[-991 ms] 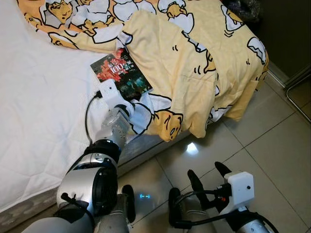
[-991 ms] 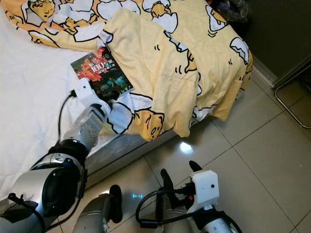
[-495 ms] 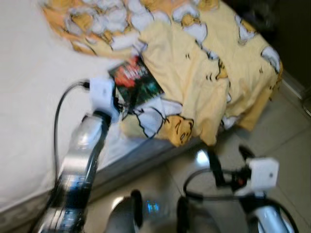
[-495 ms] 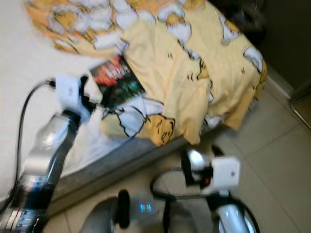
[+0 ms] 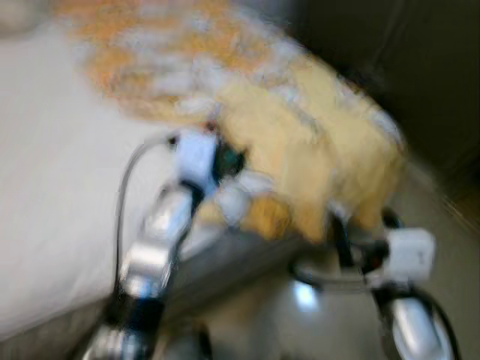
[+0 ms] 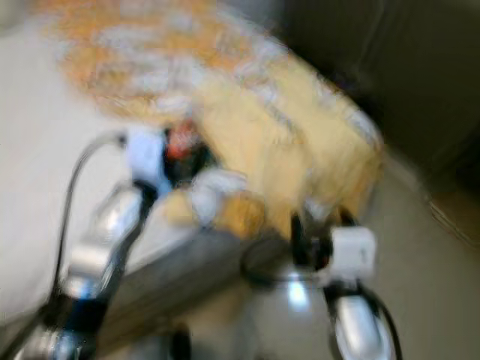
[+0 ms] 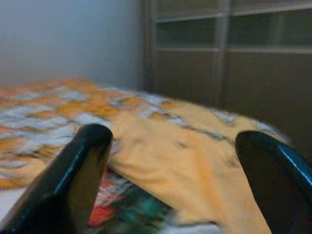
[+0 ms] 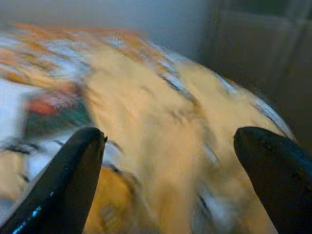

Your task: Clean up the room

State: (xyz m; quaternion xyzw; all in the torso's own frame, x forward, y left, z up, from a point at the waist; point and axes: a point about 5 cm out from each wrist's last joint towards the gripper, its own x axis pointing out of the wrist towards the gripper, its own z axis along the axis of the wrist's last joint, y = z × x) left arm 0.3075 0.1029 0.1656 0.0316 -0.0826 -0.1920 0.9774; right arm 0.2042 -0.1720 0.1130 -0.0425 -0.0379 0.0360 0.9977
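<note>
The book's straight edge (image 7: 140,187) is in clear view along the loose yellow blanket. The book will come away and leave the blanket behind when I lift.
Both eye views are badly blurred. A dark book with red print (image 7: 127,204) lies on the white bed sheet (image 5: 52,187), partly tucked under a yellow cartoon-print blanket (image 5: 300,142). My left gripper (image 7: 175,139) is open, held low over the bed just in front of the book, with nothing between its fingers. In the left eye view the left gripper (image 5: 223,160) sits at the blanket's edge. My right gripper (image 8: 170,136) is open and empty, raised by the bed's corner and facing the blanket, with the book (image 8: 53,109) off to one side.
The blanket drapes over the bed's corner down toward the tiled floor (image 5: 450,247). A dark wardrobe (image 7: 219,58) stands beyond the bed. The bed's grey side edge (image 5: 225,262) runs between my two arms.
The camera has swung and the picture has blurred. My left arm has risen higher over the bed by the book. My right gripper has risen a little by the bed's corner.
</note>
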